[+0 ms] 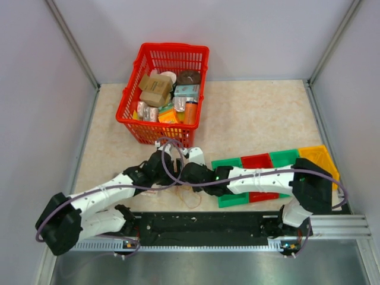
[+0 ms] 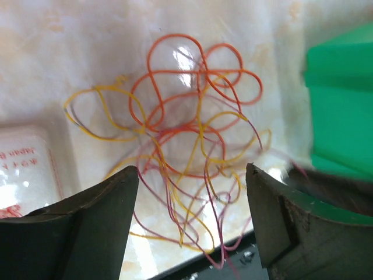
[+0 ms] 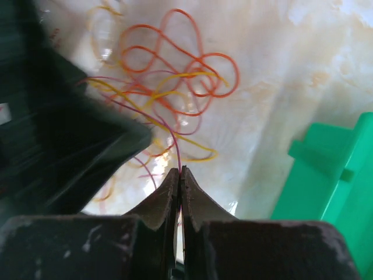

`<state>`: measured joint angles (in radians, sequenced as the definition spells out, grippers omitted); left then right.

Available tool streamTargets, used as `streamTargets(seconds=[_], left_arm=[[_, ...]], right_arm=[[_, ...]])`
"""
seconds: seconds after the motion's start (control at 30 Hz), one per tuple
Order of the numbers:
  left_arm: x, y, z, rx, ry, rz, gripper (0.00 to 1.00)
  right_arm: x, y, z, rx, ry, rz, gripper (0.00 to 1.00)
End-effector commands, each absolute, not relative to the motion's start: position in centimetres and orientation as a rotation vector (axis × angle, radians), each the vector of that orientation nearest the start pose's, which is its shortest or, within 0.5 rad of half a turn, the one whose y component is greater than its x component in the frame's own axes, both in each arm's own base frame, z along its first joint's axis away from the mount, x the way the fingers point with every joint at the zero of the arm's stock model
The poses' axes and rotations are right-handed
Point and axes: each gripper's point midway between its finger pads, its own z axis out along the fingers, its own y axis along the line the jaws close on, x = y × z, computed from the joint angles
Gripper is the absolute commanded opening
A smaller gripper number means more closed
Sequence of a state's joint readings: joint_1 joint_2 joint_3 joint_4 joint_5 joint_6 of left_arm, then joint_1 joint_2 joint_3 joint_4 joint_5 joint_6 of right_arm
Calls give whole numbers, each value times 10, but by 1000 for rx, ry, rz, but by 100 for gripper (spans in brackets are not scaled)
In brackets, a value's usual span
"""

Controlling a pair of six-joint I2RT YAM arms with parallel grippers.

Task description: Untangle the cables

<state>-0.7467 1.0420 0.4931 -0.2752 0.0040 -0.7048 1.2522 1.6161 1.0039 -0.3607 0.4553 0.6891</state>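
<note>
My right gripper is holding the purple-red cable, which runs through the yellow and orange cable loops (image 3: 158, 120), so I should raise it high and pull it clear toward the bins (image 1: 285, 158).
The cables (image 2: 192, 125) are a loose tangle of thin orange, yellow and purple-red wire loops lying on the beige table. In the top view they show faintly (image 1: 189, 196) below the two wrists. My left gripper (image 2: 192, 181) is open above the tangle's near part, with strands passing between its fingers (image 2: 111, 204) and nothing gripped. My right gripper (image 3: 180, 171) is shut on one purple-red strand that runs up from the tangle (image 3: 169, 87). In the top view the left gripper (image 1: 163, 169) and right gripper (image 1: 193, 173) sit close together.
A red basket (image 1: 132, 110) full of groceries stands at the back. Green, red and yellow bins (image 1: 285, 158) lie on the right, under the right arm; a green one shows in both wrist views (image 2: 344, 111) (image 3: 338, 186). A white packet (image 2: 23, 169) lies left of the tangle. A black rail (image 1: 202, 228) runs along the near edge.
</note>
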Motion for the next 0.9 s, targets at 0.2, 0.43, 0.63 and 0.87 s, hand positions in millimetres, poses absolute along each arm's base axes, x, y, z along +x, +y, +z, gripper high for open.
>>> streamTargets(seconds=[0.2, 0.43, 0.63, 0.87], left_arm=[[219, -199, 56, -28, 2460, -484, 48], [207, -191, 52, -39, 2439, -518, 22], [204, -187, 61, -36, 2404, -540, 16], [201, -187, 65, -28, 2384, -570, 14]], right_arm=[[158, 336, 297, -436, 1956, 631, 0], [162, 265, 467, -331, 1624, 723, 0], [183, 194, 562, -233, 1439, 482, 0], [180, 121, 665, -111, 1238, 425, 0]])
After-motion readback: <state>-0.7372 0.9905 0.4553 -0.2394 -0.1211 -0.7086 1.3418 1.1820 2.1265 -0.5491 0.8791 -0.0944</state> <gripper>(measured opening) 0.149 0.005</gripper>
